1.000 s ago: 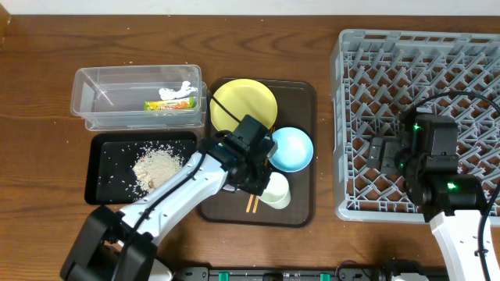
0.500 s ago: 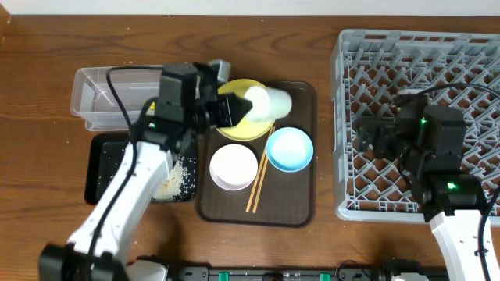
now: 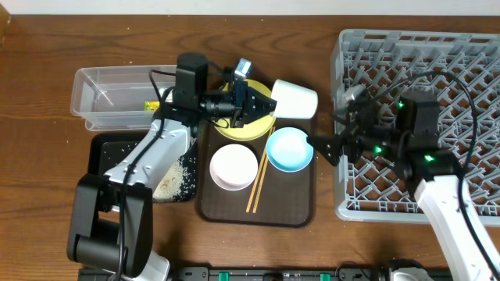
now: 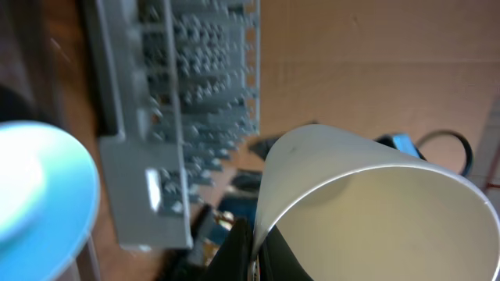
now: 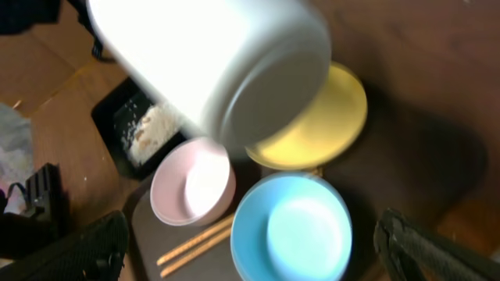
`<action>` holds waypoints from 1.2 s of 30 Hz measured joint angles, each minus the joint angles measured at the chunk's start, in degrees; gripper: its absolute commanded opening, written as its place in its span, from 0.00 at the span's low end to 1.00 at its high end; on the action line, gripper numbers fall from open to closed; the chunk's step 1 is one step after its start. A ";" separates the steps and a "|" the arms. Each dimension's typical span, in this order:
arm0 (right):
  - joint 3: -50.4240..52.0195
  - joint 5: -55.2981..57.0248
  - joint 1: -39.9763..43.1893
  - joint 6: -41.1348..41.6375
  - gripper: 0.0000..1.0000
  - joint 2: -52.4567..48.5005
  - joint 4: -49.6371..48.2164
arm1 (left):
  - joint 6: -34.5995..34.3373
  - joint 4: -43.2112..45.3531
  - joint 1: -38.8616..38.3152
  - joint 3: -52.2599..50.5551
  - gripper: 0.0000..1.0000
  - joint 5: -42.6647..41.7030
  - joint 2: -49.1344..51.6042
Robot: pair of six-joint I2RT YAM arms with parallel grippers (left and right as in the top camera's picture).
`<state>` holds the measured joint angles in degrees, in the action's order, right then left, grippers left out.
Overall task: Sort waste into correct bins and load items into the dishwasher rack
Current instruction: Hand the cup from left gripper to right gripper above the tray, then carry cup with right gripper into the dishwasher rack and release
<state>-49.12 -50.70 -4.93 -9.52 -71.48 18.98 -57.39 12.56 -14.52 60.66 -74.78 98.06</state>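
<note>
The robot's left gripper is holding the white cup by its rim [image 3: 277, 94], short of the grey dishwasher rack, so the robot's right gripper should take hold of the cup's base [image 3: 313, 104] and load the cup.
A small white cup [image 3: 295, 99] hangs tilted above the brown tray's far right corner, with my left gripper [image 3: 264, 102] shut on its rim [image 4: 269, 195]. My right gripper [image 3: 334, 123] stands open just right of the cup, at the left edge of the grey dishwasher rack [image 3: 469, 70]. In the right wrist view the cup [image 5: 219, 62] fills the top, above the open right gripper [image 5: 251, 226]. On the tray lie the yellow plate [image 3: 244, 126], the light blue bowl [image 3: 290, 149], the pink bowl [image 3: 233, 166] and the chopsticks [image 3: 258, 183]. The left arm partly hides the plate.
The clear tub [image 3: 109, 97] at the far left holds the snack wrapper [image 3: 148, 105]. In front of it, the black tray [image 3: 105, 156] holds rice [image 3: 168, 183]. The dark brown serving tray [image 3: 297, 207] sits between these bins and the rack.
The left arm lifted the cup off the tray and carried it toward the tray's far side, past the blue bowl. The right gripper swung left from over the rack toward the cup, still open.
</note>
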 measured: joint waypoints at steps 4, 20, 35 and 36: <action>-0.04 -4.15 -0.31 -0.96 0.99 -2.54 -9.18 | -2.38 0.13 -0.83 0.00 0.06 -2.58 0.00; -0.09 -17.73 -0.31 -1.40 0.77 -4.02 -18.53 | -4.79 0.15 -2.14 0.00 0.06 -7.41 0.00; -0.09 -17.86 -0.28 -1.38 0.63 -4.02 -18.36 | -5.44 0.13 -2.14 0.00 0.06 -8.28 0.00; -0.09 -17.86 -0.28 -1.38 0.61 -4.02 -18.29 | -5.44 0.13 -2.14 0.00 0.06 -8.31 0.00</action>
<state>-49.21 -68.55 -5.21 -10.90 -75.50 0.69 -62.83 12.69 -16.67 60.66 -83.09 98.06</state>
